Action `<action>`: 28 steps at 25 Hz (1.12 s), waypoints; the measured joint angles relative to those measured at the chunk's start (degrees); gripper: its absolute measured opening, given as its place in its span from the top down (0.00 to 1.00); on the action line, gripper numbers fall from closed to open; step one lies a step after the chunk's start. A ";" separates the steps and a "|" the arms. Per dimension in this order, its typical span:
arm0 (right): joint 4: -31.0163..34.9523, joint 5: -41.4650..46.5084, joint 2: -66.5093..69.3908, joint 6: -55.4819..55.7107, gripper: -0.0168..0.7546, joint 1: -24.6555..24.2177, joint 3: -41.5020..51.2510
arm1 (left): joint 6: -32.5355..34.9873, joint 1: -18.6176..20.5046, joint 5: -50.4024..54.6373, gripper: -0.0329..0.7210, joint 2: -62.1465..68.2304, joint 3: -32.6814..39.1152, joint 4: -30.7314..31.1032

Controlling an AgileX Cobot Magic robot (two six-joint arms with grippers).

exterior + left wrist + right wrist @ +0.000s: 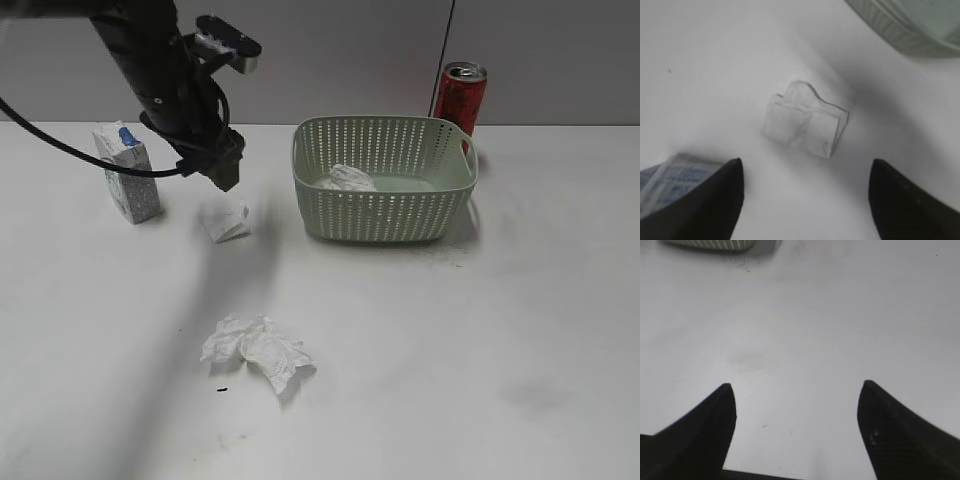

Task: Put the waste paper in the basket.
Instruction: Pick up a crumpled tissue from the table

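Note:
The second paper wad [226,220] is lying flat with thin folded edges [810,109]. It will bunch up between my fingers and spread out past them when I pick it up.
The pale green slotted basket [385,180] stands at the back middle of the table, with one white paper wad [348,178] inside it. A second, flatter paper wad [225,218] lies left of the basket; it also shows in the left wrist view [805,122]. A third, larger crumpled wad [258,349] lies nearer the front. My left gripper [222,168] hangs open and empty well above the second wad. My right gripper [796,390] is open and empty over bare table; it does not show in the exterior view.
An upright tissue pack [127,170] with a blue top stands left of the left gripper; its corner shows in the left wrist view [670,177]. A red drink can [460,97] stands behind the basket's right end. A basket corner [715,244] shows in the right wrist view.

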 joint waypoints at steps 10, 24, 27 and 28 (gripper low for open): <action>0.07 0.05 -8.52 0.23 0.24 0.00 1.15 | 0.30 -0.09 0.83 0.19 11.00 -5.35 2.48; 0.14 0.05 -8.70 0.29 0.24 0.00 1.15 | 0.44 -0.19 0.14 0.74 13.60 -6.34 2.49; 0.14 0.05 -8.70 0.29 0.24 0.00 1.15 | 0.44 -0.19 1.67 0.93 13.07 -7.48 3.13; 0.14 0.05 -8.70 0.29 0.24 0.00 1.15 | 0.44 -0.19 2.39 0.94 12.46 -8.05 3.19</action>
